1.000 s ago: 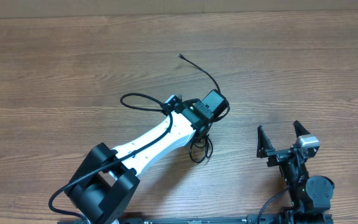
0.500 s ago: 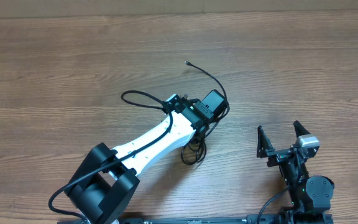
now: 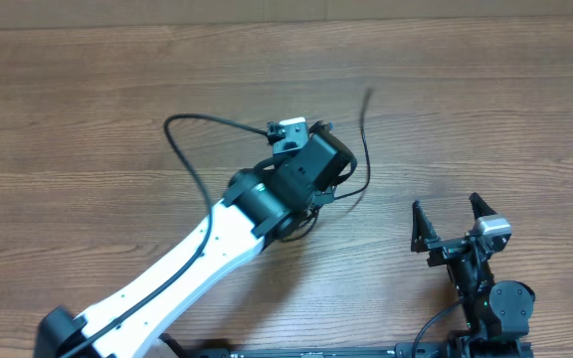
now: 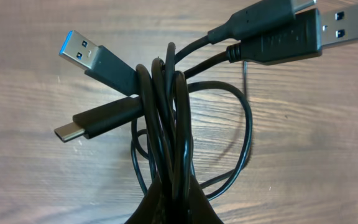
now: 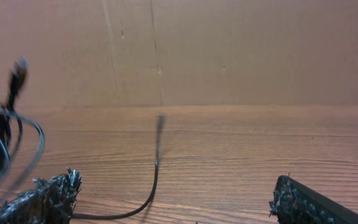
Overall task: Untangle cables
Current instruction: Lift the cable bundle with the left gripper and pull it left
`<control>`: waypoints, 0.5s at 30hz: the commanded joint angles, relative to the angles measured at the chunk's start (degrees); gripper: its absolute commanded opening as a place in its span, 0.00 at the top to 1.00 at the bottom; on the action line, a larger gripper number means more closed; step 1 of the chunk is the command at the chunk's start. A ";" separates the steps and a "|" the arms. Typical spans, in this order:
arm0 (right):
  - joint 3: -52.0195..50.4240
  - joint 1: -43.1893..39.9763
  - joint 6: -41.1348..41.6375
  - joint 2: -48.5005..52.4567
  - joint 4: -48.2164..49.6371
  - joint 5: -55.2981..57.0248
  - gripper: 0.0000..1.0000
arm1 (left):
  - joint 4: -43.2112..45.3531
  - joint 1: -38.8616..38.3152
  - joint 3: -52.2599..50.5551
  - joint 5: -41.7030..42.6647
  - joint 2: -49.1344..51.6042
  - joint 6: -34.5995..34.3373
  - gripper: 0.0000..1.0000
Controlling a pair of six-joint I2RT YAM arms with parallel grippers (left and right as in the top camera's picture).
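I should turn the bundle toward my right gripper with my left gripper, because the loose piece of cable swings away from my right gripper. My right gripper should then take the loose piece's base.
The cables are a knotted bundle of thin black cords with USB plugs at the ends. My left gripper is shut on the bundle and holds it above the table. In the overhead view the left gripper is near the table's middle, with one strand swinging out to its right and a loop to its left. My right gripper is open and empty at the front right. The swinging strand shows in the right wrist view between the open fingers.
The wooden table runs in all directions. A brown wall stands behind the table's far edge.
My left arm has lifted straight up with the bundle. The long strand has whipped up off the table to the right. The right arm has not moved.
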 commanded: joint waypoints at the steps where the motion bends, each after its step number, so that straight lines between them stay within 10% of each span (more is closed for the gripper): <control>1: -0.61 0.17 -0.22 -0.57 0.28 -0.28 0.00 | -0.87 -0.11 1.31 1.29 -3.87 16.02 0.96; 15: -0.61 0.15 -0.24 -0.57 0.28 -0.28 0.00 | -5.79 -0.04 1.31 28.46 -8.04 50.69 0.96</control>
